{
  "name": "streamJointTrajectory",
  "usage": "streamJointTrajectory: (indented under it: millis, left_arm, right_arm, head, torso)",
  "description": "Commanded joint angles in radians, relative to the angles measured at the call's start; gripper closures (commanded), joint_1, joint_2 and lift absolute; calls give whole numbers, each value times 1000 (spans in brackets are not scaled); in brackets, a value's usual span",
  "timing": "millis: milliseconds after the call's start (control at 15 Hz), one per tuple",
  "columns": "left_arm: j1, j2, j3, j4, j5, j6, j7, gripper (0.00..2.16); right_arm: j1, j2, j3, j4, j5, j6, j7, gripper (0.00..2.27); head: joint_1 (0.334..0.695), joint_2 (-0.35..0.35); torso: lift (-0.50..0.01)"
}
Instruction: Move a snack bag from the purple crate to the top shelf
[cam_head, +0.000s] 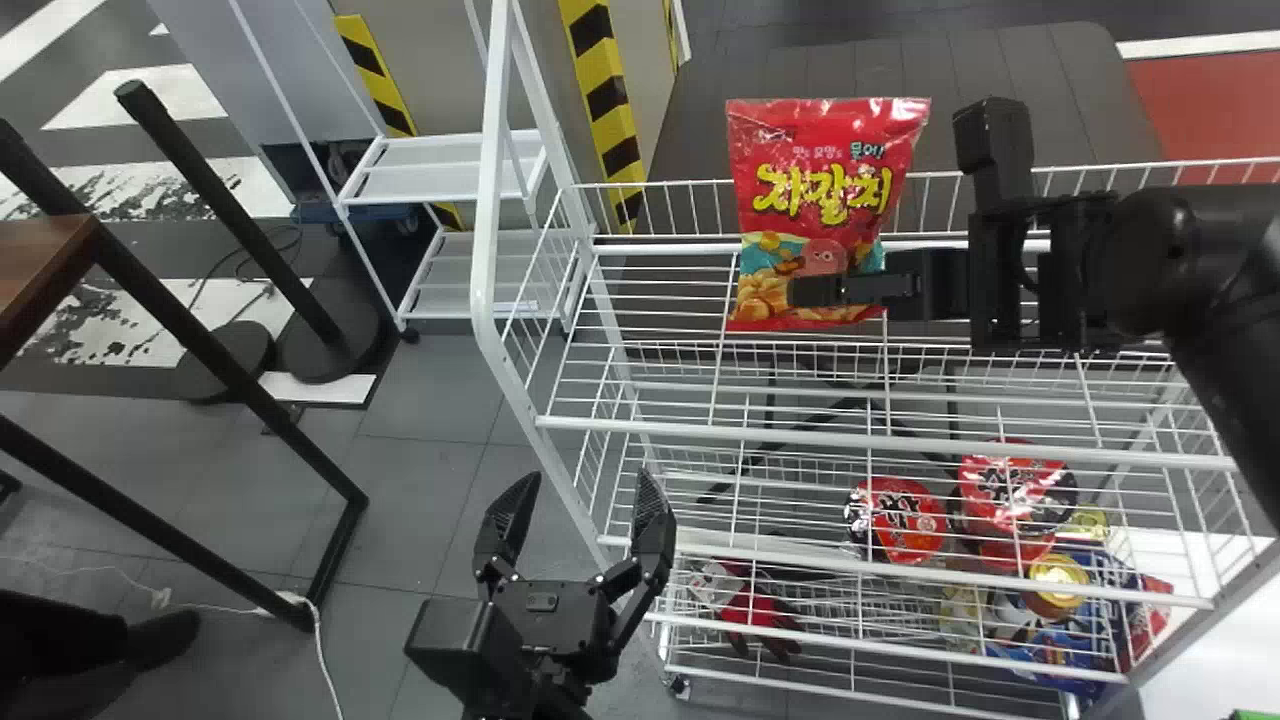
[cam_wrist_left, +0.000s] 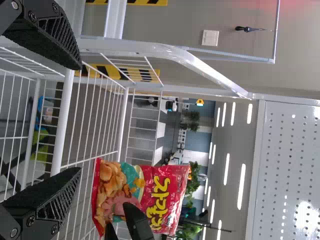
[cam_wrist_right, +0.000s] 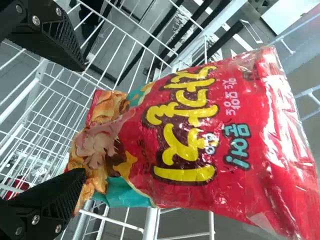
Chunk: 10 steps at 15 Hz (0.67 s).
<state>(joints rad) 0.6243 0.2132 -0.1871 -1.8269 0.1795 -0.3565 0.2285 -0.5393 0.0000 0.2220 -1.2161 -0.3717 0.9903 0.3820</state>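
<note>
My gripper will move the bag (cam_head: 812, 216) by its lower front, and the bag will stay upright, because the red snack bag's top (cam_head: 828, 130) stands straight above the white top shelf's wire side.
The red snack bag (cam_head: 825, 200) stands upright on the rack's top shelf (cam_head: 660, 285). My right gripper (cam_head: 860, 290) reaches in from the right, one finger across the bag's lower front. In the right wrist view, the bag (cam_wrist_right: 200, 145) lies beyond the right gripper (cam_wrist_right: 84, 121), whose fingers stand wide apart; whether the lower one touches the bag I cannot tell. My left gripper (cam_head: 585, 490) is parked open beside the rack's left end. From the left wrist view, the left gripper (cam_wrist_left: 80, 117) has nothing between its fingers, with the bag (cam_wrist_left: 155, 195) farther off.
White wire walls (cam_head: 740, 430) border the top shelf. Lower levels hold red-lidded cups (cam_head: 900, 520), blue packs (cam_head: 1060, 640) and a red-and-black item (cam_head: 755, 610). A table with black legs (cam_head: 190, 320) and a smaller white rack (cam_head: 450, 170) stand to the left.
</note>
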Motion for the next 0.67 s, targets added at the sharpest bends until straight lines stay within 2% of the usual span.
streamJointTrajectory:
  millis: [0, 133, 467, 600]
  left_arm:
    - [0, 0, 0, 0, 0, 0, 0, 93]
    - [0, -1, 0, -2, 0, -3, 0, 93]
    - [8, -1, 3, -8, 0, -18, 2, 93]
    - [9, -3, 3, -8, 0, -15, 0, 93]
  right_arm:
    - [12, 1, -1, -20, -1, 12, 0, 113]
    - [32, 1, -4, -54, -1, 34, 0, 113]
    - [174, -3, -69, -281, -12, 156, 0, 113]
    - [251, -52, -93, -395, -44, 187, 3, 113]
  head:
    - [695, 250]
    - [695, 253]
    - [695, 261]
    - [695, 262]
  torso:
    - [0]
    - [0]
    - [0]
    - [0]
